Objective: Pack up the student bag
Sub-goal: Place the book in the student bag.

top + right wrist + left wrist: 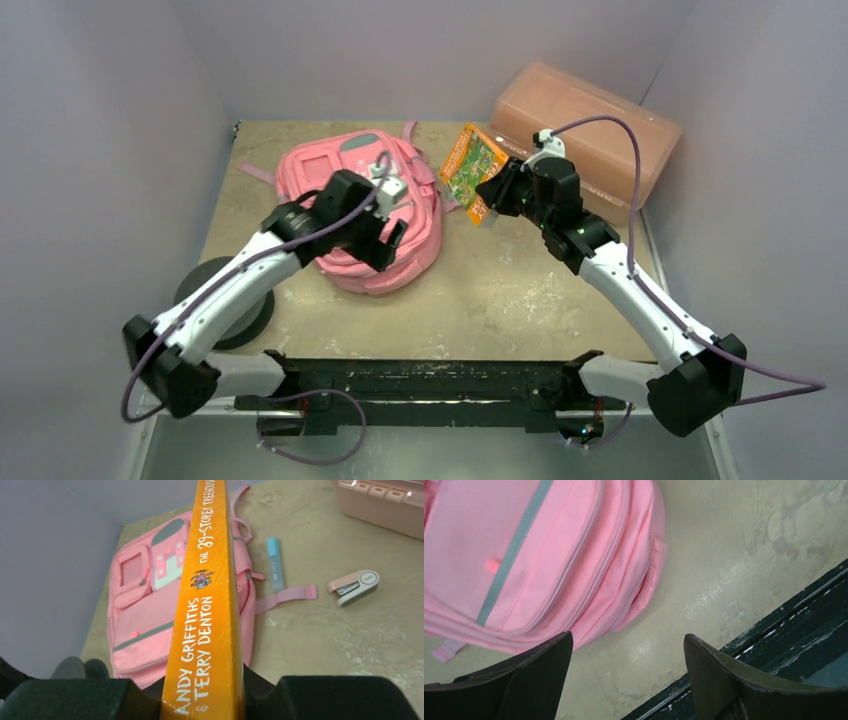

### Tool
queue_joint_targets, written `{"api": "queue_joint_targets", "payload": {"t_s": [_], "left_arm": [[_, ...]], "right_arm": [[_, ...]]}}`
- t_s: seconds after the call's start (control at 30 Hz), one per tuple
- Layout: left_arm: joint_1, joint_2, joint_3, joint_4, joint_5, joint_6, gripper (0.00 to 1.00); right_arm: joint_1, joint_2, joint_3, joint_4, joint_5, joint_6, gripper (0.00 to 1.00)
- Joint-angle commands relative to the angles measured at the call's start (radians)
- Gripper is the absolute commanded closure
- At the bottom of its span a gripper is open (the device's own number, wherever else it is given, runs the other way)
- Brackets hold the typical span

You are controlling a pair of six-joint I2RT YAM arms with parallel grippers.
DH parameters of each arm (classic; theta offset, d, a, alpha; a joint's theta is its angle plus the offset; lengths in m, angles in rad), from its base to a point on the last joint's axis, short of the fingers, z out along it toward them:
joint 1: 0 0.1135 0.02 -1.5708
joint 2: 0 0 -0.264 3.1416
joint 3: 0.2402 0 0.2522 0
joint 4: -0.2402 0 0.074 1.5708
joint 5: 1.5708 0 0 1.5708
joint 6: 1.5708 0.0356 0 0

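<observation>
The student bag's flap (pixel 531 565) covers the bag's opening, so my left gripper should raise the flap's edge (pixel 573 562) first. My right gripper will then slide the orange book in.
The student bag (pixel 310 172) is a pink fabric backpack lying flat at the back left of the table. My left gripper (pixel 388 243) hovers over its near right edge, open. In the left wrist view the bag (pixel 539 555) lies beyond the dark fingers (pixel 529 680), and only bare table shows between them at the left gripper (pixel 628 650). My right gripper (pixel 497 193) is shut on an orange book (pixel 472 170), held off the table right of the bag. The right wrist view shows the book's spine (pixel 207 605) clamped in the right gripper (pixel 205 695), with the bag (pixel 142 620) behind.
A translucent orange-pink plastic box (pixel 585 135) stands at the back right. A blue tube (pixel 274 562) and a pink stapler (pixel 354 586) lie on the table right of the bag. A dark round disc (pixel 232 305) sits at the left edge. A black rail (pixel 430 385) spans the near edge.
</observation>
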Motion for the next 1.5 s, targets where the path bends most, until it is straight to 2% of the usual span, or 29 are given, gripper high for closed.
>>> {"api": "queue_joint_targets", "payload": {"t_s": [0.0,0.03,0.17,0.33,0.53,0.6,0.73,0.83,0.97,1.07,1.17,1.33,1.47], "left_arm": [[-0.154,0.253,0.148,-0.105,-0.092,0.250,0.20],[-0.181,0.334,0.177,-0.115,-0.122,0.260,0.20],[-0.193,0.461,0.218,-0.071,-0.188,0.248,0.24],[-0.194,0.485,0.186,-0.011,-0.293,0.258,0.28],[-0.193,0.529,0.114,0.072,-0.308,0.284,0.31],[-0.194,0.542,0.129,0.056,-0.342,0.295,0.41],[-0.190,0.534,0.129,0.057,-0.395,0.310,0.54],[-0.187,0.522,0.155,0.033,-0.443,0.301,0.76],[-0.184,0.460,0.135,0.087,-0.568,0.316,0.98],[-0.175,0.374,0.113,0.179,-0.632,0.305,1.00],[-0.151,0.292,0.114,0.251,-0.683,0.225,1.00],[-0.127,0.266,0.245,0.209,-0.663,0.122,1.00],[-0.126,0.316,0.363,0.161,-0.639,0.131,1.00]], "right_arm": [[0.000,-0.080,0.028,-0.024,0.098,-0.091,1.00],[-0.002,-0.093,0.015,-0.025,0.110,-0.089,1.00],[-0.043,-0.132,-0.012,-0.022,0.085,-0.081,1.00],[-0.075,-0.148,-0.019,-0.037,0.076,-0.093,1.00],[-0.077,-0.125,-0.026,-0.024,0.049,-0.073,1.00],[-0.077,-0.110,-0.027,-0.020,0.026,-0.065,1.00],[-0.077,-0.063,-0.042,-0.010,-0.036,-0.044,1.00],[-0.076,-0.020,-0.051,-0.008,-0.118,-0.045,1.00],[-0.076,0.033,-0.048,-0.049,-0.198,-0.044,1.00],[-0.077,0.044,-0.068,-0.052,-0.237,-0.047,1.00],[-0.077,0.040,-0.073,-0.080,-0.251,-0.037,1.00],[-0.077,0.021,-0.048,-0.182,-0.248,-0.054,1.00],[-0.078,-0.019,-0.061,-0.202,-0.381,-0.003,1.00]]}}
